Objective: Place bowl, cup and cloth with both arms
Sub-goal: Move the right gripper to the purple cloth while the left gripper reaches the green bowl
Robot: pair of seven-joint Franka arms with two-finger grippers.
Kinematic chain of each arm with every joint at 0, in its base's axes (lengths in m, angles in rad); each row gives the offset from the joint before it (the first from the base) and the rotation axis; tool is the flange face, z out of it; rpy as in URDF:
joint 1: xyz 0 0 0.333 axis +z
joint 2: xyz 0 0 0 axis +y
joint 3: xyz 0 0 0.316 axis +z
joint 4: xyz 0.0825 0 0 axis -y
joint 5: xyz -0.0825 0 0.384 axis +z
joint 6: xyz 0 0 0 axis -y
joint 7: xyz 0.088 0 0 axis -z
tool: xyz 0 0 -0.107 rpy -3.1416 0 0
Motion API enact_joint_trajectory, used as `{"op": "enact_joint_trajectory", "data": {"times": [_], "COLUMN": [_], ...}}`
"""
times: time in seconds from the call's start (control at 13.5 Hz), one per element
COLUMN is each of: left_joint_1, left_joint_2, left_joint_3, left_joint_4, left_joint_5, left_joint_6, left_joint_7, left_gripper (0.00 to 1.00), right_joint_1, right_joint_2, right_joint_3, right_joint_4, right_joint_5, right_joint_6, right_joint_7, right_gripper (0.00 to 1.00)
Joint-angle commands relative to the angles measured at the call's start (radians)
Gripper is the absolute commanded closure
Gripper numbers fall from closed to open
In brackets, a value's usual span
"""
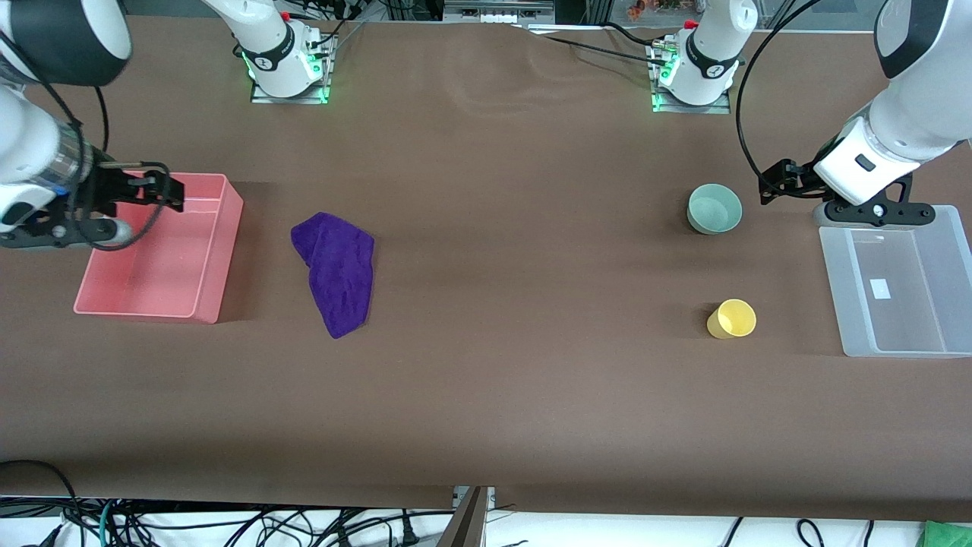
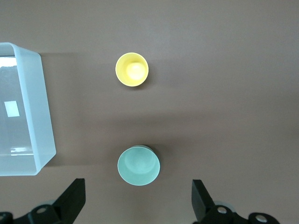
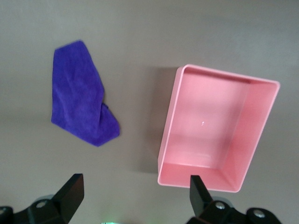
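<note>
The purple cloth is lying in a bundle with a short side flap, so I expect it to stay folded while I carry it into the pink bin.
The pale green bowl stands upright toward the left arm's end of the table, and the left wrist view shows it too. The yellow cup stands nearer to the front camera than the bowl, and it shows in the left wrist view. The purple cloth lies crumpled beside the pink bin, also in the right wrist view. My left gripper is open and empty, up in the air beside the bowl. My right gripper is open and empty over the pink bin's edge.
An empty pink bin sits at the right arm's end of the table. An empty clear plastic bin sits at the left arm's end, beside the cup and bowl. The table is covered in brown.
</note>
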Motion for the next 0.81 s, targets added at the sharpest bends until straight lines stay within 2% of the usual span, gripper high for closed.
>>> {"op": "enact_joint_trajectory", "data": {"times": [0.0,0.15,0.37,0.52,0.74], "left_joint_1": [0.013,0.011,0.036,0.076,0.093], "left_joint_2": [-0.009,0.025,0.108,0.114,0.091], "left_joint_3": [-0.004,-0.004,-0.001,-0.004,-0.004], "left_joint_4": [-0.033,-0.089,-0.123,-0.224,-0.449], "left_joint_5": [-0.015,-0.010,0.060,0.080,0.097], "left_joint_6": [-0.016,-0.010,-0.034,0.094,0.353], "left_joint_7": [0.037,0.113,0.296,0.387,0.481], "left_gripper": [0.00,0.00,0.00,0.00,0.00], "right_joint_1": [-0.006,-0.006,-0.005,-0.003,0.044], "right_joint_2": [-0.027,-0.022,0.025,0.048,0.148], "right_joint_3": [0.022,0.075,0.109,0.109,0.111], "right_joint_4": [-0.093,-0.231,-0.332,-0.412,-0.426], "right_joint_5": [-0.007,-0.005,-0.007,-0.005,-0.007], "right_joint_6": [0.065,0.229,0.382,0.513,0.630], "right_joint_7": [0.055,0.171,0.262,0.267,0.368], "right_gripper": [0.00,0.00,0.00,0.00,0.00]}}
